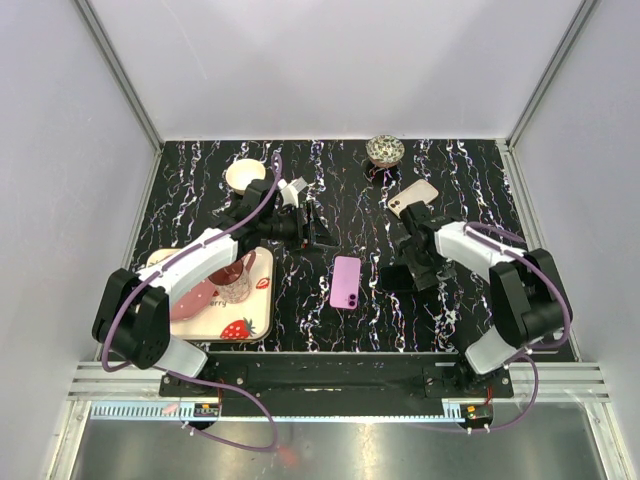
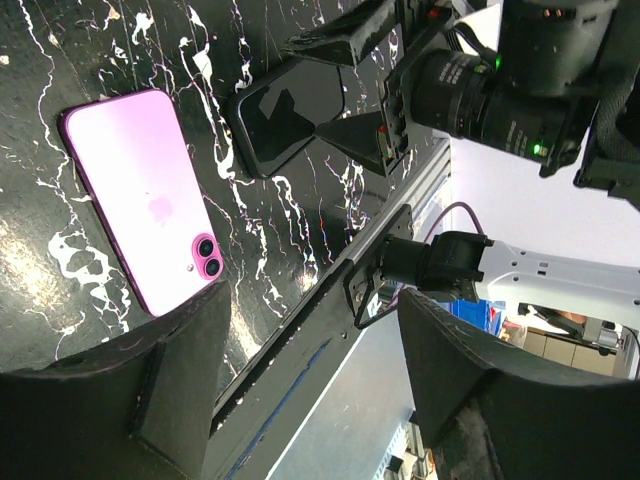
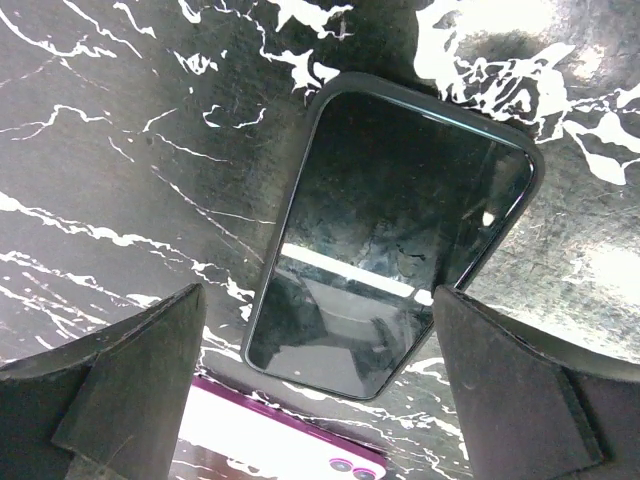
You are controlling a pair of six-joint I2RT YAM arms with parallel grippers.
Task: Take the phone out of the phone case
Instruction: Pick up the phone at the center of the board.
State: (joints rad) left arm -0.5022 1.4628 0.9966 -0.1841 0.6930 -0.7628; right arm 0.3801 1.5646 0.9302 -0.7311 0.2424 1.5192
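Observation:
The black phone lies at a slant under the robot's right gripper, with the end of one finger over its edge point(image 3: 464, 281). The right gripper should move back and turn so that its fingers straddle the phone's long sides point(image 3: 272, 255).
A black phone point(image 3: 390, 235) lies screen up in a dark case on the marble table. It sits right under my right gripper point(image 3: 318, 340), which is open and hovers over the phone's near end. In the top view my right gripper point(image 1: 408, 262) mostly hides the phone point(image 1: 392, 276). A pink phone point(image 1: 346, 282) lies back up just left of it and also shows in the left wrist view point(image 2: 140, 210). My left gripper point(image 1: 322, 230) is open, empty and held above the table, behind the pink phone. The left wrist view shows its open fingers point(image 2: 190, 370) and the black phone point(image 2: 290, 115).
A strawberry-print tray point(image 1: 245, 325) with a glass point(image 1: 236, 280) stands at the left. A small white dish point(image 1: 245, 173) and a bowl point(image 1: 385, 150) stand at the back. A beige phone point(image 1: 413, 195) lies behind my right arm.

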